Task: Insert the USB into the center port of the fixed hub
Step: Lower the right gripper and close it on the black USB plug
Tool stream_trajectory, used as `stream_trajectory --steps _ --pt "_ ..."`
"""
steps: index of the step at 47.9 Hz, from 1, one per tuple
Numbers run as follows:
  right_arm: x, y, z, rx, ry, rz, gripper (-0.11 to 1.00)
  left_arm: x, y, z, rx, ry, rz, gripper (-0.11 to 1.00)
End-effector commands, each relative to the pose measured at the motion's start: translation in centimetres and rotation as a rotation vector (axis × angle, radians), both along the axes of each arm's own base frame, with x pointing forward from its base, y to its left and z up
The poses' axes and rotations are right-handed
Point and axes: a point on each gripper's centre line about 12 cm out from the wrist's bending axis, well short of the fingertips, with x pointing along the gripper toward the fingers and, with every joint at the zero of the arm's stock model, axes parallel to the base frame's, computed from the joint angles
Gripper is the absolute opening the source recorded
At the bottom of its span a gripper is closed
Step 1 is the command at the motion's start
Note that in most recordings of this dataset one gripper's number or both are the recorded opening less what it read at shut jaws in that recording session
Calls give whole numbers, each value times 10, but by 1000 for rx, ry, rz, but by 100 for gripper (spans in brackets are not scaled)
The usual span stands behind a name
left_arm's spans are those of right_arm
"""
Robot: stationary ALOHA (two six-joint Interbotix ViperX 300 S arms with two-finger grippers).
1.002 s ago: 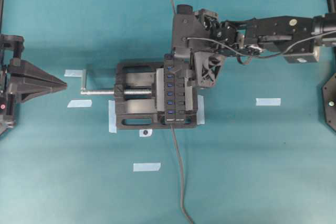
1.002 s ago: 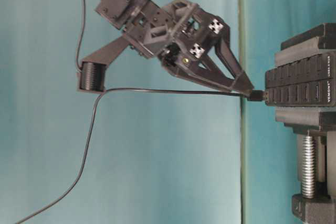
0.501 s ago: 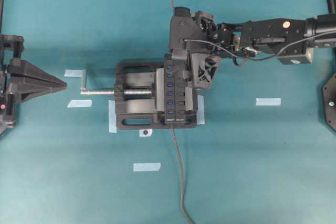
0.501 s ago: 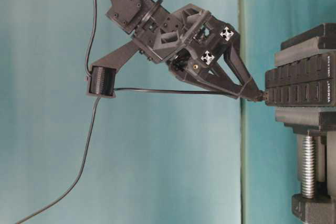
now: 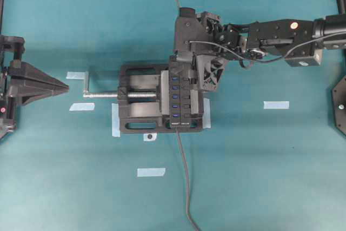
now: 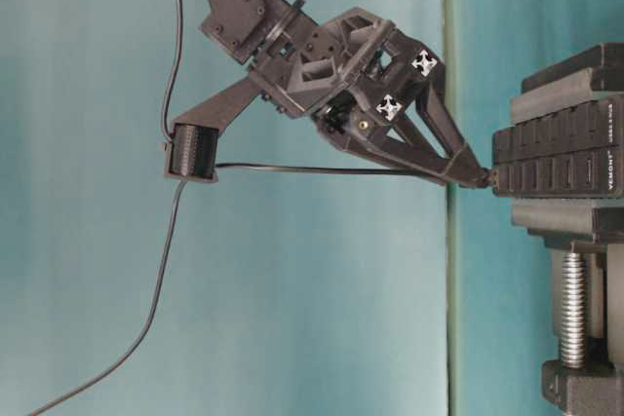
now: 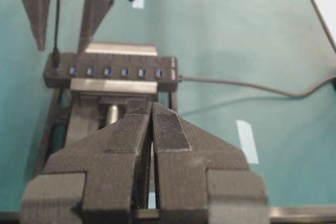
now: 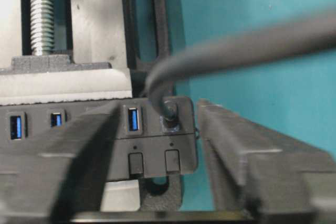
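The vise's jaw point(image 5: 165, 93) is pressing against the fixed hub, so the hub will stay in place and the USB point(image 8: 169, 115) will slide free when I pull the USB up.
The fixed hub point(image 5: 182, 97) is a black bar clamped in a vise, its blue ports in a row. The center port point(image 5: 175, 97) point(image 7: 107, 71) is uncovered. The USB point(image 8: 169, 111) point(image 6: 478, 180) stands in the end port at the hub's far end, with its cable point(image 6: 312, 170) running back from it. My right gripper point(image 8: 160, 109) point(image 6: 466, 174) straddles the plug, open, with a gap on each side of it. In the overhead view the plug is hidden under that gripper. My left gripper point(image 5: 65, 86) point(image 7: 152, 109) rests shut at the left, apart from the vise.
The black vise point(image 5: 138, 113) holds the hub, and its silver screw point(image 5: 105, 94) points toward my left gripper. The hub's own fixed cable point(image 5: 184, 177) trails to the front edge. Tape strips point(image 5: 275, 104) point(image 5: 151, 172) lie on the teal table.
My right gripper has shifted slightly toward the hub and its fingers have drawn closer around the plug. The left arm has not moved.
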Motion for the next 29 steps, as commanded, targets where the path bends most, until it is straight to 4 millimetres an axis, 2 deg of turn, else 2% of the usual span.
stream_trajectory --steps 1,11,29 --pt "5 -2 13 -9 -42 -1 55 3 0 11 0 -28 -1 0" --pt "5 -2 13 -7 -44 -3 45 2 0 11 0 -31 -1 0" --pt "6 -3 13 -5 -54 -9 42 0 -1 13 -2 -43 -3 0"
